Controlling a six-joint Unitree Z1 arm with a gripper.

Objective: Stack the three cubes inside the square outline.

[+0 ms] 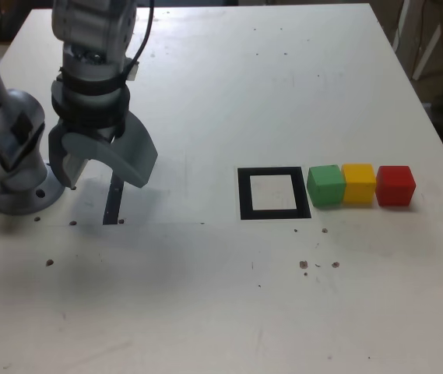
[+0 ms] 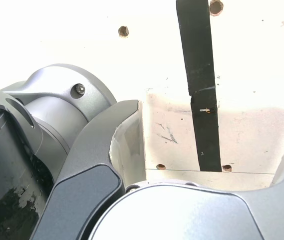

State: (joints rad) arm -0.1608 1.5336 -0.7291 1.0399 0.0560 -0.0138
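Observation:
The red cube (image 1: 395, 186) will come away alone when the gripper lifts it, because a clear seam (image 1: 376, 187) separates it from the yellow cube.
Three cubes sit in a touching row on the white table at the exterior view's right: green (image 1: 326, 185), yellow (image 1: 359, 183), red (image 1: 395, 185). The green one lies just right of the black square outline (image 1: 274, 193), whose white centre holds nothing. My gripper (image 1: 103, 175) hangs far to the exterior view's left, near the arm's base, pointing down with its jaws wide open and nothing between them. In the wrist view the gripper (image 2: 211, 145) frames bare table; no cube or outline shows there.
A thin black strip (image 1: 114, 200) lies on the table under the gripper, also seen as the strip (image 2: 201, 90) in the wrist view. The arm's base (image 1: 7, 167) stands at the exterior view's left edge. Small holes dot the tabletop.

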